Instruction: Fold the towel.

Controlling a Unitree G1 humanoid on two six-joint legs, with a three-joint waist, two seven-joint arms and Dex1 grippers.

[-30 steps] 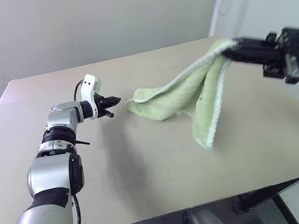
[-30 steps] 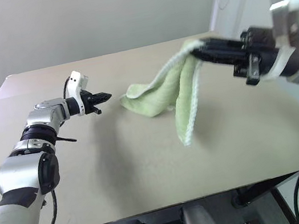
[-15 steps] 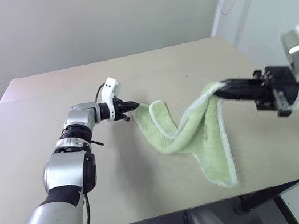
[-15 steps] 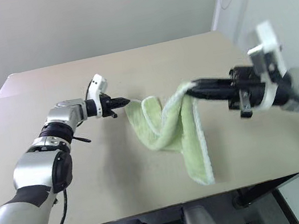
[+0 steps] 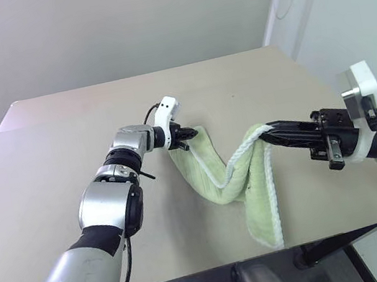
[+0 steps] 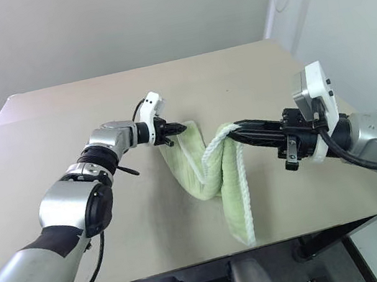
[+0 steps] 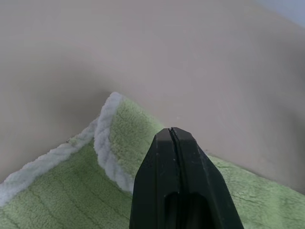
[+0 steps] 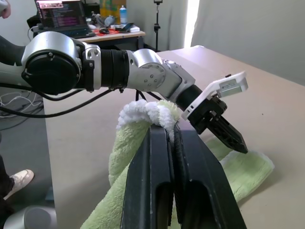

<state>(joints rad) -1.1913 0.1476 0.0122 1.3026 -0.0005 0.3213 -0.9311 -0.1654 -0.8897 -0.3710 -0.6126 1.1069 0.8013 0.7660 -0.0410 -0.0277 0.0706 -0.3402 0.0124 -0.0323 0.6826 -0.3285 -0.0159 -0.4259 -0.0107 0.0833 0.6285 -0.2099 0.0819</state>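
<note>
I should open my left gripper, which is shut and empty beside the towel's far corner (image 7: 113,101), then put its fingers on both sides of that corner (image 7: 116,109) and pinch it before I pull the towel wide.
The light yellow-green towel (image 5: 219,179) with white edging lies partly on the beige table (image 5: 57,142). One end is lifted, and a loose flap hangs over the table's front. My right gripper (image 5: 267,133) is shut on the raised white edge, which bunches at its tips (image 8: 159,117). My left gripper (image 5: 190,133) is shut, with its tips right over the towel's far corner (image 7: 119,138). Nothing shows between its fingers (image 7: 157,157). From the right wrist view the left gripper (image 8: 239,144) points down at the towel's flat end (image 8: 248,167).
The table's front edge (image 5: 197,271) runs close under the hanging flap, and its right edge (image 5: 308,76) lies near the right arm. A white wall (image 5: 340,5) stands at the right. Behind the left arm, a desk with a laptop (image 8: 59,14) and a person's shoe (image 8: 19,179) show.
My left gripper has swung right, from bare table to the towel's far corner. My right gripper has sunk and drawn back with the towel, so more of the cloth now lies on the table.
</note>
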